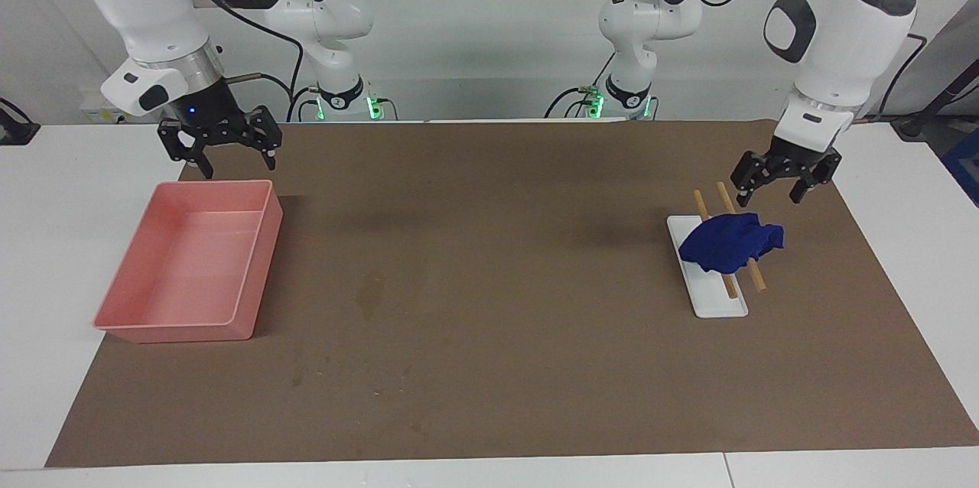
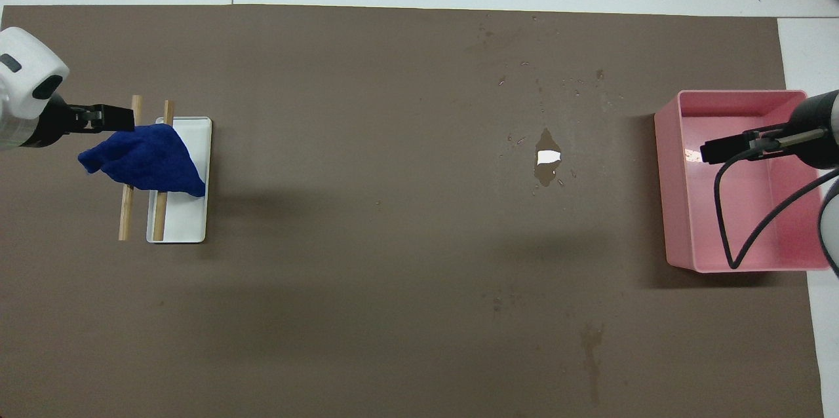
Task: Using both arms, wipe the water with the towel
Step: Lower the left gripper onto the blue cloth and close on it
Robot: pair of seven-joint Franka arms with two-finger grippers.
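I expect the royal-blue towel (image 2: 147, 158) to come free and leave the sticks in place when I lift it, as it lies loosely across both wooden sticks (image 2: 160, 216).
The royal-blue towel (image 1: 730, 243) lies crumpled on two wooden sticks (image 1: 700, 205) across a white tray (image 1: 719, 303) at the left arm's end of the table. It also shows in the overhead view (image 2: 144, 159). My left gripper (image 1: 771, 193) hangs open just above the towel's edge and is not touching it; it also shows in the overhead view (image 2: 108, 118). The water (image 1: 372, 293) is a small darker blotch on the brown mat near the middle, with a bright glint on it in the overhead view (image 2: 547, 159). My right gripper (image 1: 239, 163) is open and empty over the pink bin.
A pink rectangular bin (image 1: 176, 331) stands at the right arm's end of the table and shows in the overhead view (image 2: 663, 175) too. A brown mat (image 1: 535, 366) covers most of the white table. Tiny dark specks lie around the water.
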